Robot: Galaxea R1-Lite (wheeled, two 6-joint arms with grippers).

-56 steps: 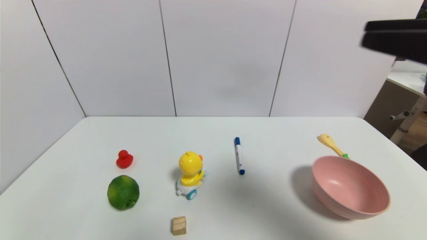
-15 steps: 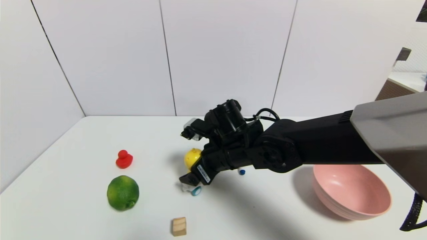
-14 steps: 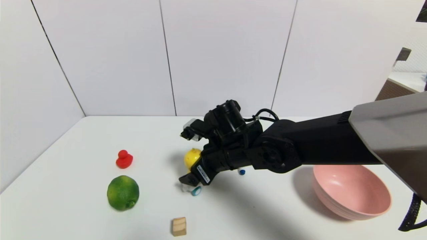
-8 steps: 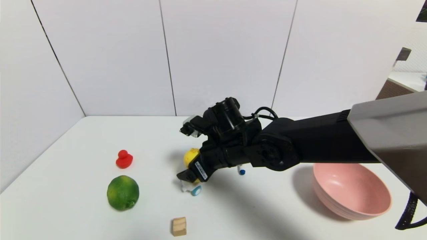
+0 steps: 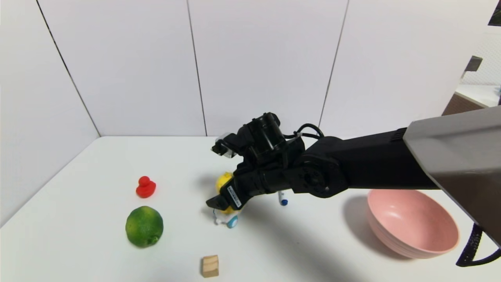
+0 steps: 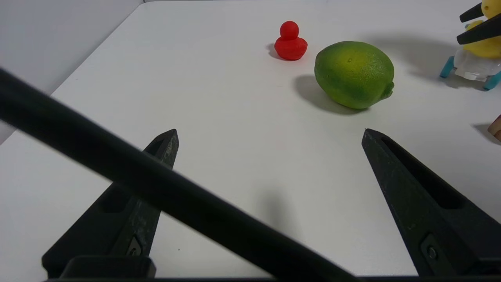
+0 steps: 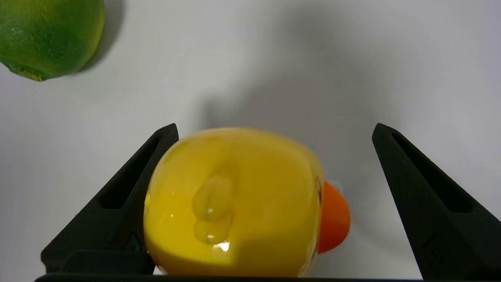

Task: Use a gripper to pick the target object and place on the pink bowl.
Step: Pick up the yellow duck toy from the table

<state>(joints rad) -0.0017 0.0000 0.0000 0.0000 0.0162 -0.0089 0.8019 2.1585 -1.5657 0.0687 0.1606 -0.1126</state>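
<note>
The yellow chick and its white car (image 5: 226, 218) should come up together as one piece when I lift the chick, because the yellow body (image 5: 229, 210) sits snugly down in the car.
The yellow chick (image 5: 223, 180) on its white car with blue wheels (image 5: 227, 221) stands on the table, left of centre. My right gripper (image 5: 219, 200) reaches down over it from the right. In the right wrist view this gripper (image 7: 274, 130) is open, and the chick's head (image 7: 235, 203) sits between the fingers, against one finger (image 7: 129, 196) and apart from the other. The pink bowl (image 5: 391, 235) stands at the right, empty. My left gripper (image 6: 270, 131) is open over bare table, out of the head view.
A green lime (image 5: 144, 226) and a small red duck (image 5: 145, 187) lie left of the chick. A wooden block (image 5: 210, 266) sits near the front edge. The end of a blue marker (image 5: 282, 199) shows under the right arm.
The right arm has come in from the upper right and down over the chick. In the last second the gripper has shifted slightly up and to the left around it.
</note>
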